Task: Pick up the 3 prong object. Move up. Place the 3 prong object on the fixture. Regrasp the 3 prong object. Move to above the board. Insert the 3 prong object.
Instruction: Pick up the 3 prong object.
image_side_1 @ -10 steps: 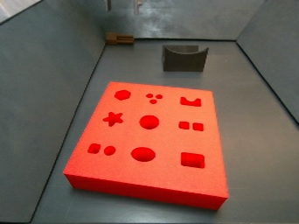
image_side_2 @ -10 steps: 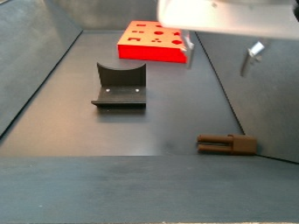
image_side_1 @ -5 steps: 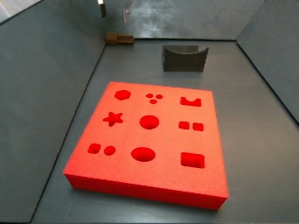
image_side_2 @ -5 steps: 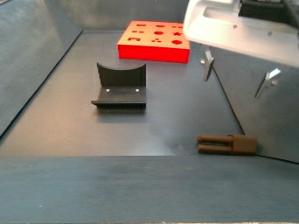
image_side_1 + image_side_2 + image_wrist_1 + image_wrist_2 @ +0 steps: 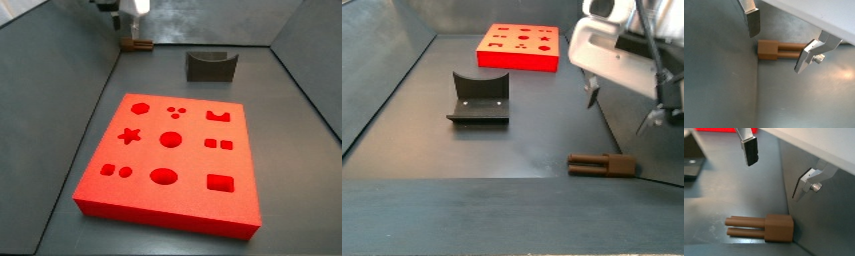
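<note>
I expect the fixture's curved rim [image 5: 211, 60], which dips in the middle, to keep the 3 prong object [image 5: 138, 44] cradled there, lying on its side with its block end facing the red board, when I place it.
The 3 prong object [image 5: 777, 51] is a small brown piece lying flat on the grey floor against a side wall; it also shows in the other wrist view [image 5: 764, 226] and in both side views [image 5: 136, 44] [image 5: 600, 165]. My gripper [image 5: 779, 41] is open and empty, hanging above the piece with one finger on each side of it and not touching it [image 5: 775, 170] [image 5: 623, 110]. The fixture [image 5: 210, 65] [image 5: 478, 100] stands apart from it on the floor. The red board [image 5: 171, 160] [image 5: 519, 47] lies at the other end.
Grey walls enclose the floor; the side wall [image 5: 717, 75] [image 5: 827, 223] runs right beside the piece and close to one finger. The fixture's base plate shows at the edge of a wrist view [image 5: 691, 165].
The gripper has come down and along the wall, from high above the floor to just over the brown piece. The piece, fixture and board have not moved.
</note>
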Tool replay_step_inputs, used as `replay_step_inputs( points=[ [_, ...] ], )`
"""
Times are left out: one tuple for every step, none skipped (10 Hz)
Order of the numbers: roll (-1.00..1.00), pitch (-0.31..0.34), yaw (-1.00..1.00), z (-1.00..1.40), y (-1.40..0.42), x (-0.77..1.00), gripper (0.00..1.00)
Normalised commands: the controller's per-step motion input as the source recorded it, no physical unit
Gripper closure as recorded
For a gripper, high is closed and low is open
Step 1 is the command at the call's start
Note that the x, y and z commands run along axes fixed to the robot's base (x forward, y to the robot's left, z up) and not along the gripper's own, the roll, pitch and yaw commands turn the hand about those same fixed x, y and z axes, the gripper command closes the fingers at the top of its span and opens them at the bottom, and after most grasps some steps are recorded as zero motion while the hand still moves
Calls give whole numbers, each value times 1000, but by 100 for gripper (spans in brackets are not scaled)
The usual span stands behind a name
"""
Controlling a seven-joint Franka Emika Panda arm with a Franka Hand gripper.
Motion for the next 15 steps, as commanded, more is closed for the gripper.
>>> replay_step_inputs(
  points=[
    [0,-100,-720,-543,271,-203,0],
    [0,-121,-729,-497,257,-171,0],
    [0,-139,-711,-466,269,-160,0],
    [0,-143,-683,-400,297,-23,0],
    [0,-139,-680,-420,294,-23,0],
    [0,-140,-700,-426,274,-20,0],
    [0,-131,-706,-429,280,-14,0],
    [0,-123,-754,-446,231,0,0],
    [0,-146,-763,-503,209,0,0],
    [-50,-94,-746,-571,146,374,0],
    [-81,-79,-737,-580,163,431,0],
    [-109,-100,-729,-586,171,426,0],
    [-130,-37,-634,-546,151,511,0],
    [0,0,-69,-63,34,0,0],
    [0,0,-9,-243,0,14,0]
  ],
)
